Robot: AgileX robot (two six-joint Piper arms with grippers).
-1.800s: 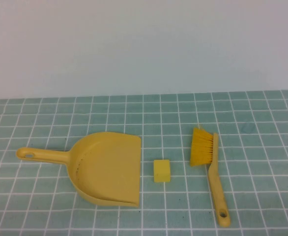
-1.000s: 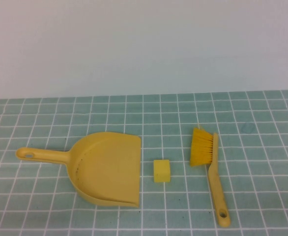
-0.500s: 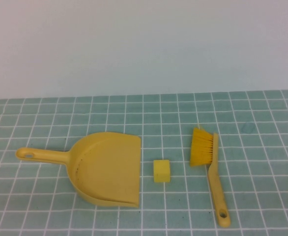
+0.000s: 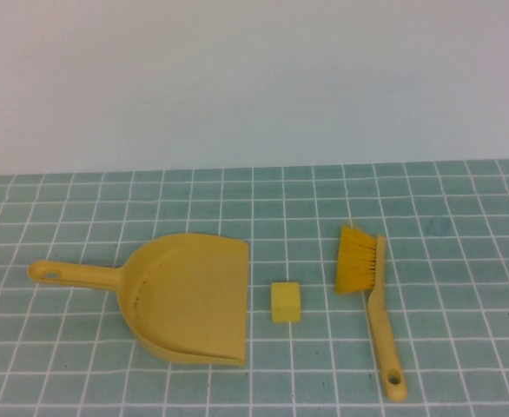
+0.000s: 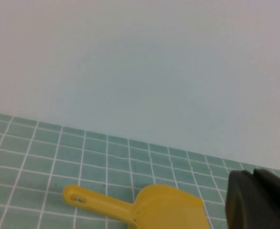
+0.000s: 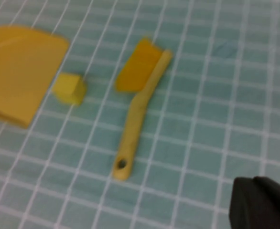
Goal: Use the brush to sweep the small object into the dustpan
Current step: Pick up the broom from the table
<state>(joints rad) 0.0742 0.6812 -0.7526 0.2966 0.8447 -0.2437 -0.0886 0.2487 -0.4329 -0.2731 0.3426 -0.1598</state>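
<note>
Next, I lift the brush (image 4: 357,261) by its handle (image 4: 381,330) with my right gripper and bring it across to my left gripper, because the brush lies on the other side of the block from my left gripper.
A yellow dustpan (image 4: 189,295) lies on the tiled table, mouth facing right, handle pointing left. A small yellow block (image 4: 286,301) sits just right of its mouth. A yellow brush (image 4: 375,300) lies right of the block, bristles away from me, handle toward the front edge. Neither gripper shows in the high view. My left gripper (image 5: 253,173) is shut and empty, above the table near the dustpan (image 5: 164,210). My right gripper (image 6: 253,180) is shut and empty, off to the side of the brush (image 6: 137,109), block (image 6: 69,88) and dustpan (image 6: 20,71).
The table is covered in green tiles with white grout (image 4: 463,208). A plain pale wall (image 4: 254,78) stands behind it.
</note>
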